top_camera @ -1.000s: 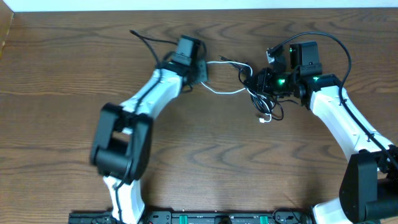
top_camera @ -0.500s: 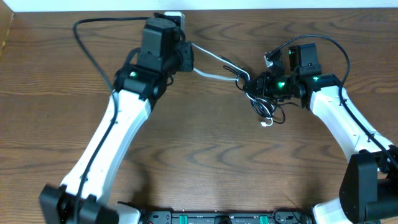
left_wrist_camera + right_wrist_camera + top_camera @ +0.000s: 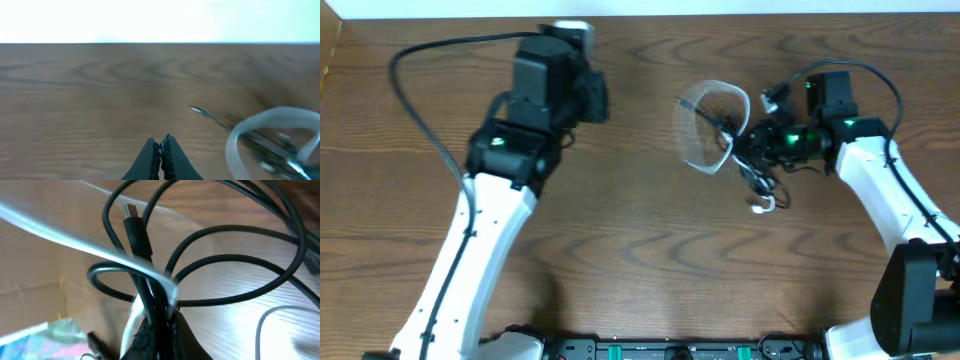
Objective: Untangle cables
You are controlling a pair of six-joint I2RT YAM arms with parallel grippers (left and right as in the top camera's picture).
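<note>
The robot's right gripper is squeezing the black and white cables together (image 3: 156, 287), so its left gripper needs to grab the loose white loop (image 3: 681, 135), then raise the knot once the right gripper opens.
The cables lie in a knot (image 3: 745, 150) at the right of the wooden table. Black loops (image 3: 225, 265) cross in front of my right gripper (image 3: 161, 314), which is shut on a black cable together with a white one (image 3: 75, 240). From above, the right gripper (image 3: 752, 140) sits at the knot. The white cable (image 3: 705, 130) shows as a blurred loose loop left of the knot, and its plug end (image 3: 761, 206) lies below it. My left gripper (image 3: 598, 100) is well left of the loop, shut and empty (image 3: 162, 146); the white loop (image 3: 270, 132) blurs at its right.
A thick black cord (image 3: 415, 90) arcs from the left arm over the table's left side. The table's far edge (image 3: 640, 16) runs close behind both grippers. Bare wood (image 3: 650, 250) fills the middle and front.
The white cable has left my left gripper and sprung back as a loop toward the knot. The left arm swung away to the left. The right gripper shifted slightly right with the knot.
</note>
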